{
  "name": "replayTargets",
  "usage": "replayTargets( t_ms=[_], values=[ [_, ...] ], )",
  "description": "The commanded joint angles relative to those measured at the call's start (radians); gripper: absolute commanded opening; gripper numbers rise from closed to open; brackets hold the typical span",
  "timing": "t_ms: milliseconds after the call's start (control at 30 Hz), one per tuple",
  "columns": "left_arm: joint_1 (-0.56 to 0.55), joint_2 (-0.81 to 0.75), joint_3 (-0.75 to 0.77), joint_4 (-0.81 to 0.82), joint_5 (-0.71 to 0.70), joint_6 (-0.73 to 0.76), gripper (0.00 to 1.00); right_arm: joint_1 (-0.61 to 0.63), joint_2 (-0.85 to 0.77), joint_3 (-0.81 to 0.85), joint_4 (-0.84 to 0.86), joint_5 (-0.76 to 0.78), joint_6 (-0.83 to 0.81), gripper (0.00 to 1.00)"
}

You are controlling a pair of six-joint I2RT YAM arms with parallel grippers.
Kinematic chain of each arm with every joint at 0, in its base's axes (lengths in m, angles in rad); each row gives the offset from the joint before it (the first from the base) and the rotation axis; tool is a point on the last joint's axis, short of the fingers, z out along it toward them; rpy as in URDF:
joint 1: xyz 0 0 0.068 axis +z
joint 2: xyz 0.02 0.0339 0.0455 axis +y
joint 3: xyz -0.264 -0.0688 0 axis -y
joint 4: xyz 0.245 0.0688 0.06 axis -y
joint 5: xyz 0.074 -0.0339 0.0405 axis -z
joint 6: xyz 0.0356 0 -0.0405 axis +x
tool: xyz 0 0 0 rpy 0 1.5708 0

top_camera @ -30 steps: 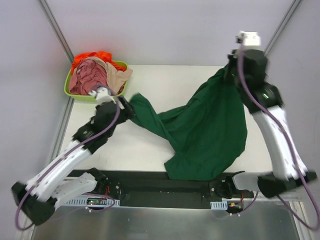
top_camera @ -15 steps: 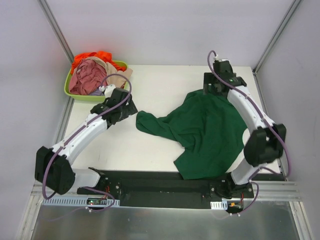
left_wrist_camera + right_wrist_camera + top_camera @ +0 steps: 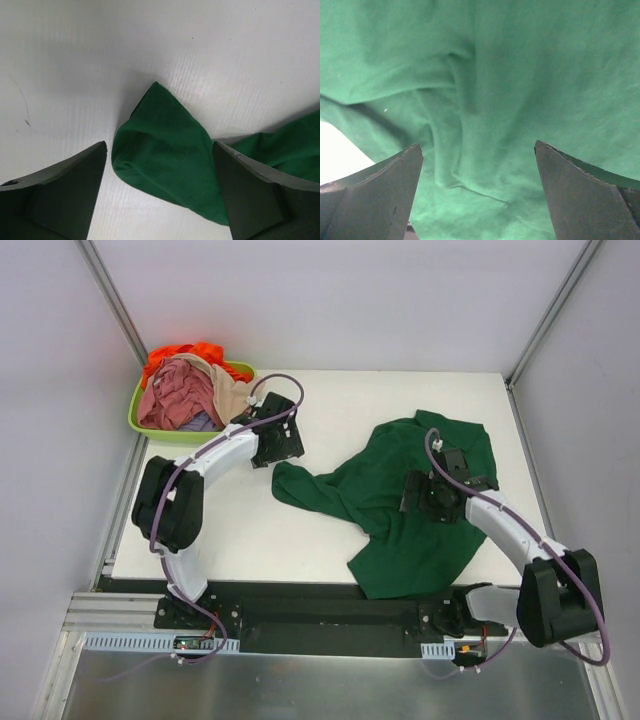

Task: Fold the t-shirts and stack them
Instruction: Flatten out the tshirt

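Note:
The wrinkled middle (image 3: 393, 498) of the dark green t-shirt is under my right gripper, so next the gripper should lower to the folds there before it helps spread the t-shirt flat.
A dark green t-shirt (image 3: 400, 505) lies crumpled on the white table (image 3: 330, 400), right of centre. Its left end (image 3: 165, 155), a rounded fold, lies flat between the open fingers of my left gripper (image 3: 159, 143), which hovers above it (image 3: 282, 448) and touches nothing. My right gripper (image 3: 418, 496) hangs over the middle of the shirt. Wrinkled green cloth (image 3: 520, 60) fills the right wrist view, and that gripper (image 3: 477, 144) stands open and empty. Pink (image 3: 175, 395), orange (image 3: 185, 352), beige (image 3: 235, 390) and lavender (image 3: 200, 422) t-shirts are heaped in a tub.
The lime-green tub (image 3: 133, 412) stands at the far left corner of the table, just left of my left gripper. Grey walls and metal posts close in the table on both sides. A black rail (image 3: 320, 615) with the arm bases runs along the near edge.
The right gripper opened and let go of the green shirt, which dropped from hanging to lying crumpled. The right arm came down over its middle. The left arm swung right to its left end.

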State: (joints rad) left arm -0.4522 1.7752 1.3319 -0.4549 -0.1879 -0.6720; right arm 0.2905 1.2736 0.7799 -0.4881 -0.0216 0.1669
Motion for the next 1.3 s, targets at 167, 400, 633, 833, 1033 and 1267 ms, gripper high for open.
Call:
replayTargets(
  t_ms=[167, 400, 633, 833, 1033, 1267],
  values=[
    [0.029, 0.141, 0.078, -0.014, 0.028, 0.011, 0.73, 0.055, -0.198, -0.142, 0.034, -0.098, 0.098, 0.96],
    [0.027, 0.184, 0.059, -0.013, 0.080, -0.017, 0.44, 0.055, -0.132, -0.154, 0.046, -0.044, 0.108, 0.96],
    [0.046, 0.170, 0.035, -0.013, 0.027, -0.021, 0.00, 0.050, 0.051, -0.064, 0.069, -0.026, 0.028, 0.96],
    [0.087, 0.087, -0.049, -0.013, -0.042, -0.029, 0.00, 0.029, 0.255, 0.070, 0.115, 0.035, 0.011, 0.96],
    [0.101, -0.022, -0.141, -0.010, -0.120, -0.040, 0.00, 0.013, 0.505, 0.342, 0.098, -0.070, -0.035, 0.96],
    [0.102, -0.088, -0.200, 0.001, -0.130, -0.064, 0.00, -0.016, 0.650, 0.643, 0.011, -0.057, -0.159, 0.97]
  ],
)
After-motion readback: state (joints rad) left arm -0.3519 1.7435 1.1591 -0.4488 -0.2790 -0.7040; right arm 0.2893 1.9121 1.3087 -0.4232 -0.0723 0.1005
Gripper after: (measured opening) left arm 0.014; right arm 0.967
